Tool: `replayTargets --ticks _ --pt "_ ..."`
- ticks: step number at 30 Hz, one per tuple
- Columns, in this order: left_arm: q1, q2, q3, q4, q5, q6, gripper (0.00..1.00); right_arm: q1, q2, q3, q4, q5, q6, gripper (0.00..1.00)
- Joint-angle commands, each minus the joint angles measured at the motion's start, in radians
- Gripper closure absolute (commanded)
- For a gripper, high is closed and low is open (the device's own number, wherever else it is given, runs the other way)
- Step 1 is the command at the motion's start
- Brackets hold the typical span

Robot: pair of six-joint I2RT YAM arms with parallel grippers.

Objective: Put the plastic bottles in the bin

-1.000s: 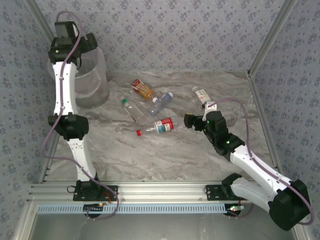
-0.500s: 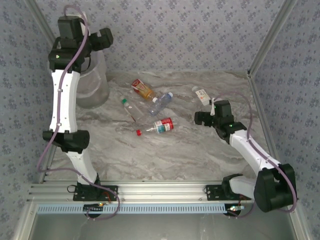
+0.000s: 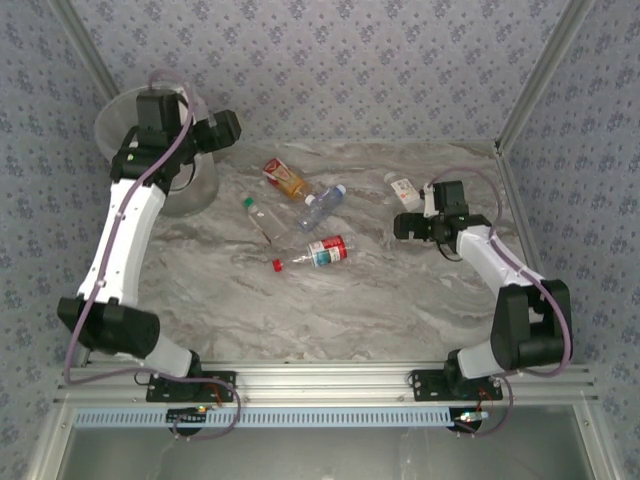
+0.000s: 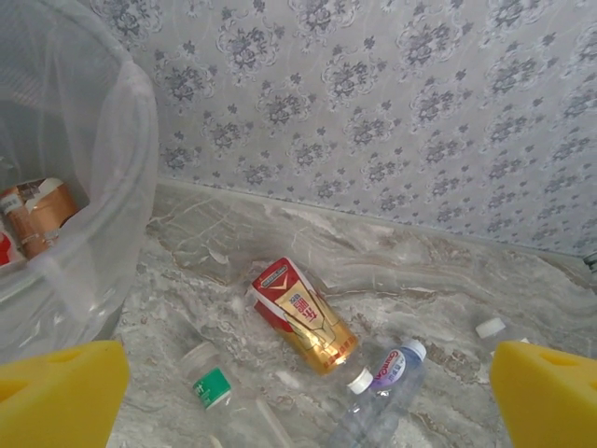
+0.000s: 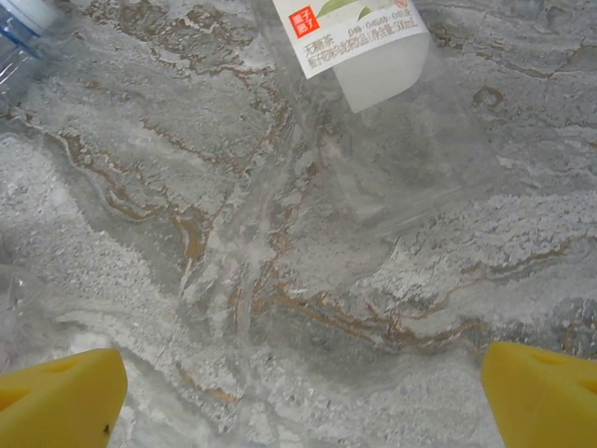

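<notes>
The white-labelled bottle's bottom end (image 5: 424,191) points at the open fingers of my right gripper, so I keep going forward until they are on both sides of the label's lower edge (image 5: 370,54), then close them.
Five plastic bottles lie on the marble table: a red-and-gold labelled one (image 3: 286,180) (image 4: 303,313), a clear blue-capped one (image 3: 322,205) (image 4: 387,392), a green-capped one (image 3: 258,215) (image 4: 213,387), a red-labelled one (image 3: 325,251) and a white-labelled one (image 3: 404,188) (image 5: 373,56). The translucent bin (image 3: 185,185) (image 4: 93,187) stands at the far left and holds a brown-labelled bottle (image 4: 37,210). My left gripper (image 3: 228,130) (image 4: 303,397) hangs open beside the bin's rim, above the bottles, holding nothing. My right gripper (image 3: 403,226) (image 5: 303,401) is open and empty, low over bare table just short of the white-labelled bottle.
A red cap (image 3: 277,265) is on the red-labelled bottle's neck. Patterned walls close the back and both sides, with a metal post (image 3: 530,90) at the right corner. Bare marble (image 3: 350,310) spreads across the near half of the table.
My left arm has swung rightward from above the bin, towards the bottles. My right arm has stretched towards the far right, nearer the white-labelled bottle. Both grippers stayed open.
</notes>
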Motion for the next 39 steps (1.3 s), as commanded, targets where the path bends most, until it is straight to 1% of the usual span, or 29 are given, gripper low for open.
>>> replayTargets --ticks 1,4,9,15,19,23,25,30,33,36,39 --pt "-0.008 -0.113 -0.074 0.108 0.002 -0.031 0.01 -0.034 0.06 0.075 -0.093 -0.064 -0.062 0.0" --pt "-0.007 -0.187 -0.162 0.146 -0.012 -0.067 0.0 -0.057 0.127 0.126 -0.13 -0.091 -0.086 0.0" --pt "-0.006 -0.292 -0.288 0.186 -0.054 -0.11 0.01 -0.083 0.235 0.214 -0.182 -0.09 -0.105 0.0" --pt "-0.006 -0.37 -0.376 0.157 -0.113 -0.094 0.0 -0.099 0.35 0.328 -0.233 -0.079 -0.13 0.0" --pt "-0.004 -0.425 -0.437 0.131 -0.202 -0.083 0.01 -0.101 0.427 0.405 -0.303 -0.102 -0.184 0.0" --pt "0.004 -0.487 -0.499 0.134 -0.245 -0.075 0.0 -0.103 0.474 0.447 -0.297 -0.093 -0.21 0.0" --pt "0.009 -0.509 -0.515 0.124 -0.26 -0.075 0.0 -0.103 0.503 0.482 -0.301 -0.065 -0.223 0.0" --pt "0.017 -0.533 -0.524 0.106 -0.242 -0.077 0.01 -0.104 0.562 0.559 -0.335 -0.001 -0.292 0.0" --pt "0.018 -0.539 -0.525 0.102 -0.233 -0.075 0.01 -0.105 0.595 0.602 -0.352 -0.011 -0.342 0.0" --pt "0.019 -0.542 -0.526 0.099 -0.231 -0.078 0.0 -0.103 0.64 0.655 -0.382 -0.048 -0.376 0.0" --pt "0.02 -0.547 -0.53 0.096 -0.222 -0.085 0.01 -0.092 0.679 0.697 -0.408 -0.043 -0.392 0.0"
